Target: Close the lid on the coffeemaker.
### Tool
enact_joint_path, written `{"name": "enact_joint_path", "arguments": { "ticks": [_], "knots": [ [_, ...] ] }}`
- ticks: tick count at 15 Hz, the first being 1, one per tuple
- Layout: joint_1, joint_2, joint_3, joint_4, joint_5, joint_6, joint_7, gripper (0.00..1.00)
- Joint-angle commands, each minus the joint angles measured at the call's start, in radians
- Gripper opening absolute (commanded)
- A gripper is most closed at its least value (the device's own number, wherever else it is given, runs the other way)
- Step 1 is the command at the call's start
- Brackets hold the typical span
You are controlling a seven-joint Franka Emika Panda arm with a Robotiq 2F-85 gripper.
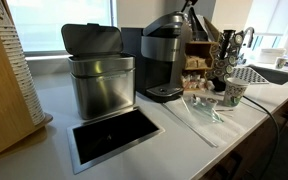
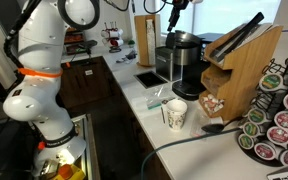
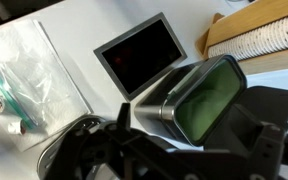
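Note:
My gripper is tilted toward the steel bin (image 3: 192,104), so I should pull it back and turn it to line up squarely with the coffeemaker (image 1: 163,55) before I close the lid.
The coffeemaker (image 1: 164,62) is a dark grey and black pod machine standing on the white counter to the right of a steel bin; it also shows in an exterior view (image 2: 184,62). Its rounded, silver-edged lid (image 1: 170,22) sits on top, and it is not fully down. My gripper (image 2: 174,12) hangs just above the machine's head, not touching it, and it is partly cut off at the top of an exterior view (image 1: 191,6). In the wrist view the jaws (image 3: 189,112) look spread apart and empty, and the machine's dark head (image 3: 74,150) lies below them.
The brushed-steel bin (image 1: 101,80) has its flat lid raised. A black inset panel (image 1: 114,132) lies in the counter in front of it. A clear plastic bag (image 1: 199,108), a paper cup (image 1: 234,94), a pod rack (image 2: 279,110), a wooden holder (image 2: 239,65) and a sink (image 1: 269,72) surround the machine.

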Motion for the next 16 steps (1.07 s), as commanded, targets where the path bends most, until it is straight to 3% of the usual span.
{"name": "enact_joint_path", "arguments": {
  "ticks": [1,6,10,11,13,16],
  "knots": [
    [0.007,-0.092,0.002,-0.099,-0.034,0.115,-0.152,1.00],
    [0.000,-0.102,0.041,-0.033,-0.015,0.049,-0.379,1.00],
    [0.013,-0.070,0.032,0.056,-0.136,-0.081,-0.542,1.00],
    [0.008,-0.092,0.035,0.008,-0.079,-0.033,-0.470,1.00],
    [0.007,-0.091,0.034,0.011,-0.086,-0.035,-0.481,1.00],
    [0.030,-0.056,0.024,0.049,-0.206,-0.051,-0.559,1.00]
  ]
}}
